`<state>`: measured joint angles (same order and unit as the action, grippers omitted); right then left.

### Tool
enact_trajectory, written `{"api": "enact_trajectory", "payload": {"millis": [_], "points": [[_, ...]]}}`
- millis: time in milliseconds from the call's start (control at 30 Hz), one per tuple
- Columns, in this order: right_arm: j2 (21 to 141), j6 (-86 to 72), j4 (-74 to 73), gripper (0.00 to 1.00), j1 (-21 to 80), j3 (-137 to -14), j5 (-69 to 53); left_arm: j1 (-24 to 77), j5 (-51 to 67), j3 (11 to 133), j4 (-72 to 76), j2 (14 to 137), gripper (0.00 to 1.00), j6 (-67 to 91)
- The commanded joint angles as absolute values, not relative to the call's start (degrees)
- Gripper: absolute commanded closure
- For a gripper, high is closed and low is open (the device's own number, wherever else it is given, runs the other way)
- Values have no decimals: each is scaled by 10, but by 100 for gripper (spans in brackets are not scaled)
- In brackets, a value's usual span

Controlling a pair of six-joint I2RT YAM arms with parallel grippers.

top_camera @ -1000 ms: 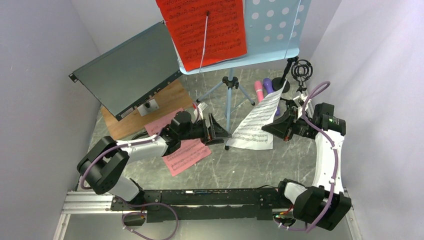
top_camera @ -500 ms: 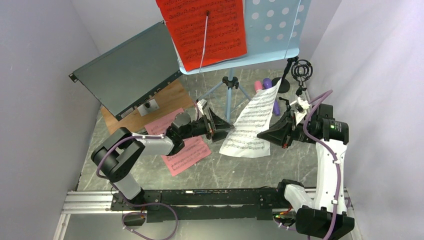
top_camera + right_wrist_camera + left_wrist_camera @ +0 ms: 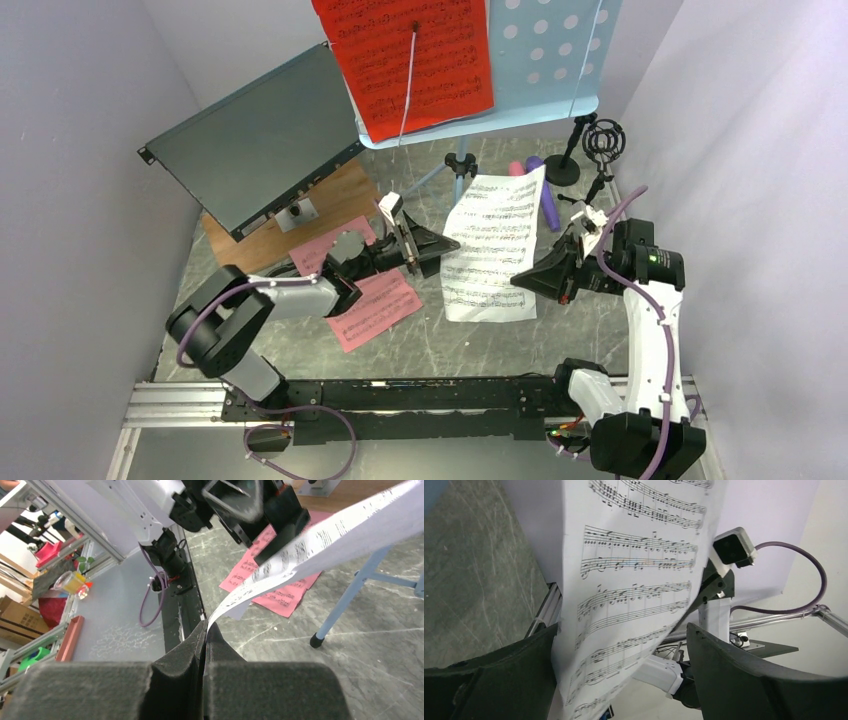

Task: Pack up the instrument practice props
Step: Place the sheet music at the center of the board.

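Note:
My right gripper is holding the white page [image 3: 507, 276] far away from the pink pages, so my left gripper should grab the page's opposite edge [image 3: 446, 266] and lay it on top of them.
A white sheet-music page [image 3: 493, 245] hangs in the air in the middle of the scene. My right gripper [image 3: 517, 281] is shut on its lower right edge; in the right wrist view the page [image 3: 320, 545] runs out from the pinched fingertips [image 3: 205, 630]. My left gripper [image 3: 446, 244] stands open, and the page's left edge [image 3: 634, 595] passes between its fingers [image 3: 744, 675] without visible contact. A red page [image 3: 415, 60] rests on the light-blue music rack [image 3: 545, 60]. Pink pages [image 3: 375, 305] lie on the floor. Pink [image 3: 516, 168] and purple [image 3: 549, 205] microphones lie behind the white page, near two black mic supports [image 3: 603, 140].
A large dark metal box [image 3: 255, 140] leans at the back left over a wooden board [image 3: 335, 195]. The rack's blue tripod legs [image 3: 345, 605] stand under the page. Grey walls close in on both sides, and the arms' rail [image 3: 400, 395] runs along the near edge.
The right gripper has carried the white page left and toward me, turning it flatter. The left gripper has rolled and come up to the page's left edge, which now sits between its open fingers.

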<state>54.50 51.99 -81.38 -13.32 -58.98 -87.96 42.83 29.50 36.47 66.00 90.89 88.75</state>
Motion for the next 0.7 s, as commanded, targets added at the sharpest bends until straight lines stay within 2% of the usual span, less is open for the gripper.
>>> {"api": "enact_trajectory", "payload": {"millis": [0, 67, 133, 200, 267, 367, 533, 567, 600, 667], "points": [[532, 521, -762, 100, -131, -574, -868, 424, 268, 363, 611, 829, 11, 831], [530, 505, -740, 100, -131, -564, -862, 424, 263, 367, 553, 807, 14, 805], [527, 493, -724, 100, -131, -554, -858, 423, 261, 375, 511, 791, 21, 781], [526, 475, -703, 100, -131, -546, -855, 424, 260, 379, 483, 781, 32, 763], [526, 464, -688, 100, -131, -540, -854, 424, 260, 383, 460, 774, 48, 750], [527, 444, -661, 100, -131, -531, -854, 424, 262, 391, 419, 766, 59, 725], [531, 426, -628, 98, -130, -515, -853, 424, 257, 407, 338, 742, 96, 674], [533, 427, -624, 93, -130, -514, -853, 424, 254, 411, 305, 735, 100, 662], [535, 429, -622, 84, -130, -513, -853, 423, 251, 414, 281, 727, 100, 649], [544, 451, -628, 58, -130, -513, -853, 424, 244, 418, 228, 709, 100, 624]]}}
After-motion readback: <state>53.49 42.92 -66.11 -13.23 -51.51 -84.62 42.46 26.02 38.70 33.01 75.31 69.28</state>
